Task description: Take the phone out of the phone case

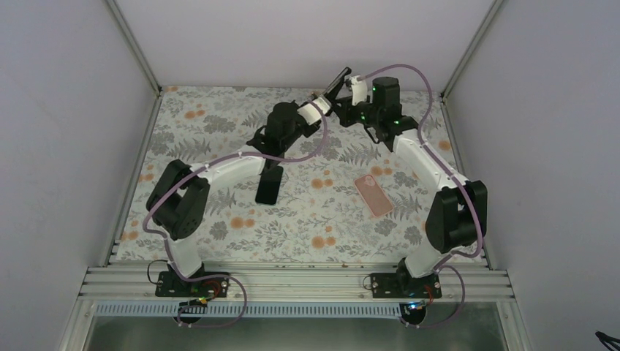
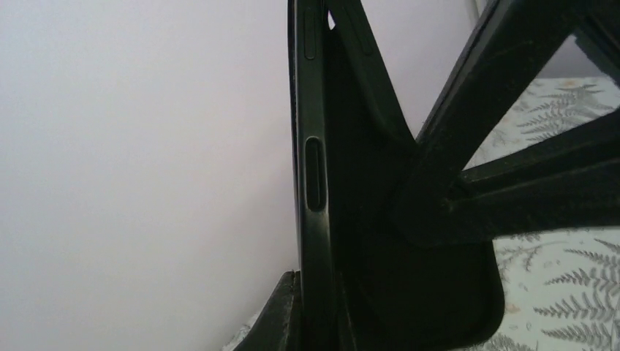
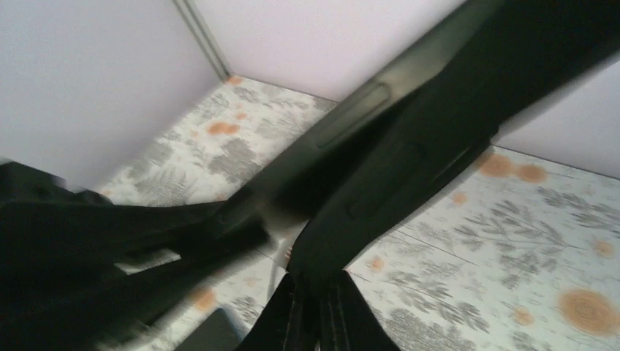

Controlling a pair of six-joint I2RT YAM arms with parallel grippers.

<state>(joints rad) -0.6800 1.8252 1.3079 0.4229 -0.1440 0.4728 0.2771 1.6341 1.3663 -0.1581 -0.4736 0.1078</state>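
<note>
The black case is peeled off the phone's side (image 2: 349, 69), so my left gripper should go on pulling the phone clear and then let go of it on open cloth (image 1: 240, 191) next to the black slab.
Both grippers meet above the table's back centre. The black phone (image 2: 313, 168) stands on edge, its side buttons showing, and my left gripper (image 2: 314, 325) is shut on its lower end. The black case (image 2: 424, 292) is peeled away from the phone along one side. My right gripper (image 3: 322, 311) is shut on the case (image 3: 417, 161), with the phone (image 3: 343, 121) spreading away to its left. In the top view the phone and case (image 1: 337, 80) stick up between the left gripper (image 1: 324, 101) and the right gripper (image 1: 342, 93).
A black phone-sized slab (image 1: 269, 184) lies on the floral cloth below the left arm. A pink phone case (image 1: 374, 195) lies at centre right. White walls and metal posts close the back and sides.
</note>
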